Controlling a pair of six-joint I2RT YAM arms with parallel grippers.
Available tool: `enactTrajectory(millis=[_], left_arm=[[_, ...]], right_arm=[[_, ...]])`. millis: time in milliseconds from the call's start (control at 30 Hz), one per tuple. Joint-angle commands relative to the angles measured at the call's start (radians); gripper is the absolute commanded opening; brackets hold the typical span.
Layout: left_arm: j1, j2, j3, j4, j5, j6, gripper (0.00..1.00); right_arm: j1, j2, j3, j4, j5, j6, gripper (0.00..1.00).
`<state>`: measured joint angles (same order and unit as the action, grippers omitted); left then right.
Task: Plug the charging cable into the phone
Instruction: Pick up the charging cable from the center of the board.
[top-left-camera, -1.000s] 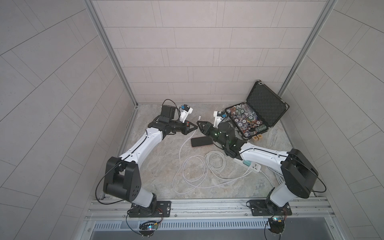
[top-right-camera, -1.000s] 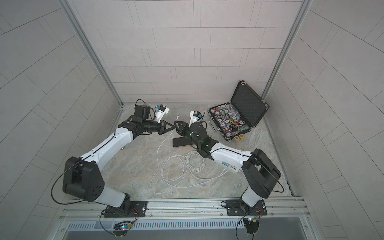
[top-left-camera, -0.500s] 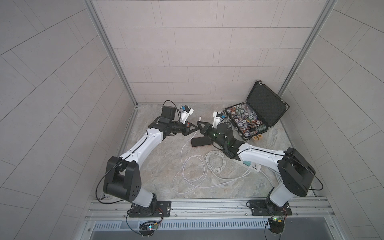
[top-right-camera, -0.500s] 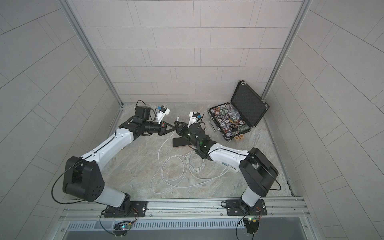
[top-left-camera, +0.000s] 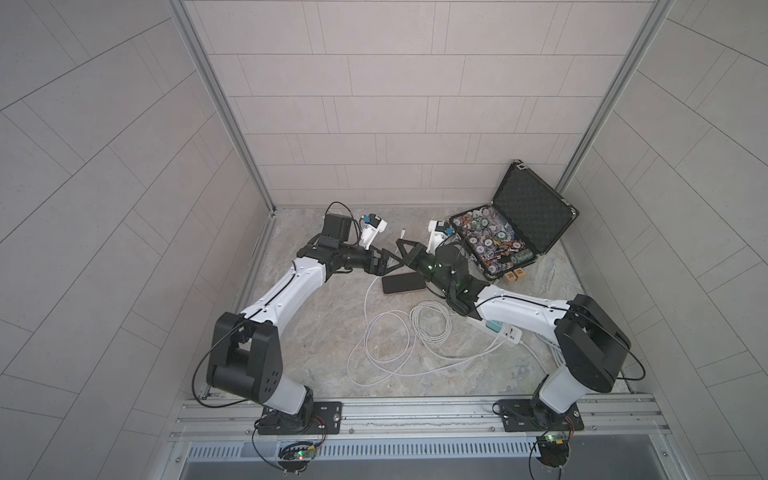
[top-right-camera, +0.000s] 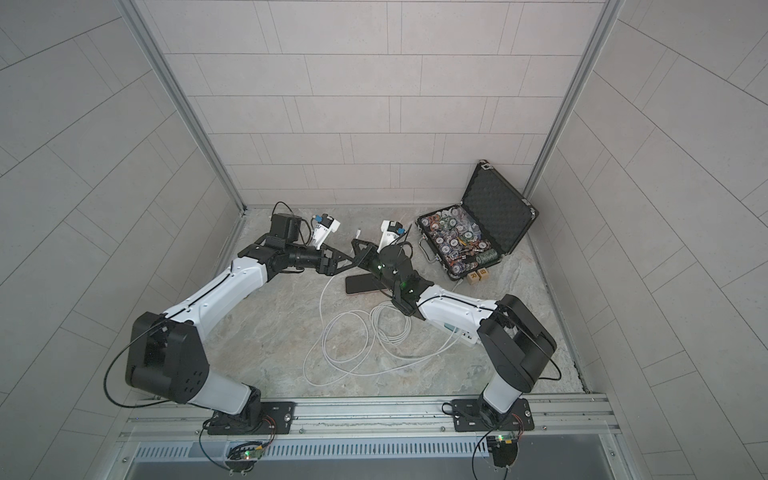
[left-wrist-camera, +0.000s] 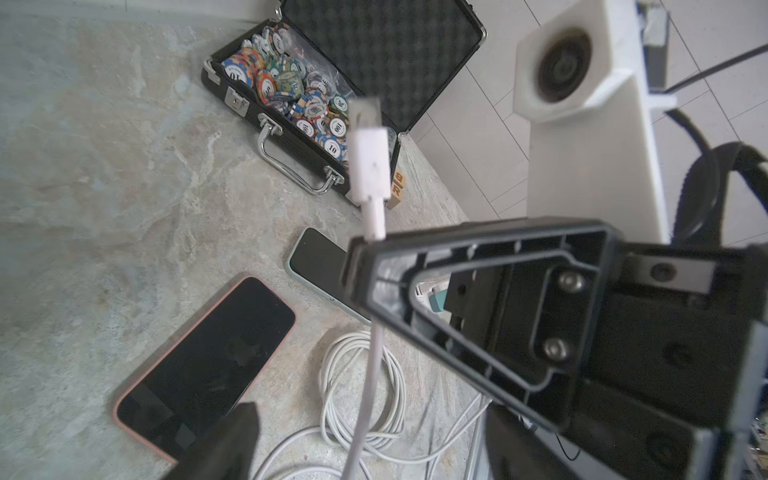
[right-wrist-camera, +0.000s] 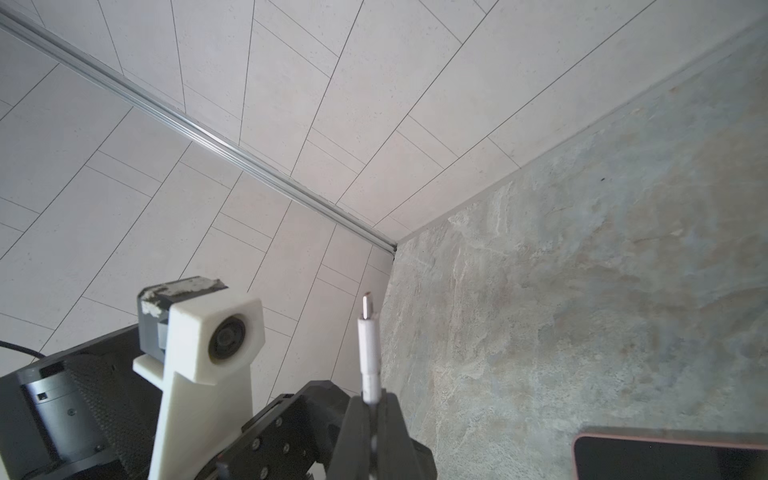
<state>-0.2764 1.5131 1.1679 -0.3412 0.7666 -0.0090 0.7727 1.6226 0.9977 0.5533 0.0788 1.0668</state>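
Observation:
I should move my left gripper away from the cable and pick up the phone (top-left-camera: 404, 282) with it, because my right gripper has the cable (top-left-camera: 402, 234) behind its plug and the phone is lying flat.
The phone (top-left-camera: 404, 283) (top-right-camera: 365, 284) lies flat on the stone floor, black screen up, with a coral edge (left-wrist-camera: 203, 365); one corner shows in the right wrist view (right-wrist-camera: 665, 457). The charging cable (top-left-camera: 415, 332) (top-right-camera: 353, 332) lies in loose white loops in front of it. My right gripper (top-left-camera: 400, 242) (right-wrist-camera: 371, 401) is shut on the cable just behind its white plug (right-wrist-camera: 369, 336) (left-wrist-camera: 370, 166), which sticks up above the phone's far end. My left gripper (top-left-camera: 392, 262) (left-wrist-camera: 370, 432) is open right beside it, and the cable hangs free between its spread fingers.
An open black case (top-left-camera: 536, 208) (left-wrist-camera: 374, 50) full of poker chips stands at the back right, two small wooden blocks (top-left-camera: 515, 275) before it. A white power strip (top-left-camera: 505, 332) lies under the right arm. A second, pale-edged phone (left-wrist-camera: 316, 266) lies beside the coral one.
The right gripper has closed on the cable behind the plug. The left gripper, shut before, has opened and let the cable go. Both arms have barely moved.

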Motion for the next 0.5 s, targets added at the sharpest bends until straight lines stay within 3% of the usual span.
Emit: enactTrajectory(millis=[0,133,300,467], left_arm=[[0.007,-0.024,0.025,0.019,0.118,-0.005,1.00],[0.053,-0.033,0.042,-0.018,0.152,0.046,1.00],[0.099,-0.034,0.103,-0.144,0.231,0.208,1.00],[0.097,-0.013,0.067,-0.054,0.223,0.196,1.00]], right_arm=[[0.012,-0.028,0.005,-0.054,-0.083,-0.077,0.00],[0.003,-0.097,-0.037,-0.106,-0.142,-0.162,0.00],[-0.010,-0.226,-0.146,-0.165,-0.158,-0.234,0.00],[-0.011,-0.349,-0.250,-0.260,-0.213,-0.303,0.00]])
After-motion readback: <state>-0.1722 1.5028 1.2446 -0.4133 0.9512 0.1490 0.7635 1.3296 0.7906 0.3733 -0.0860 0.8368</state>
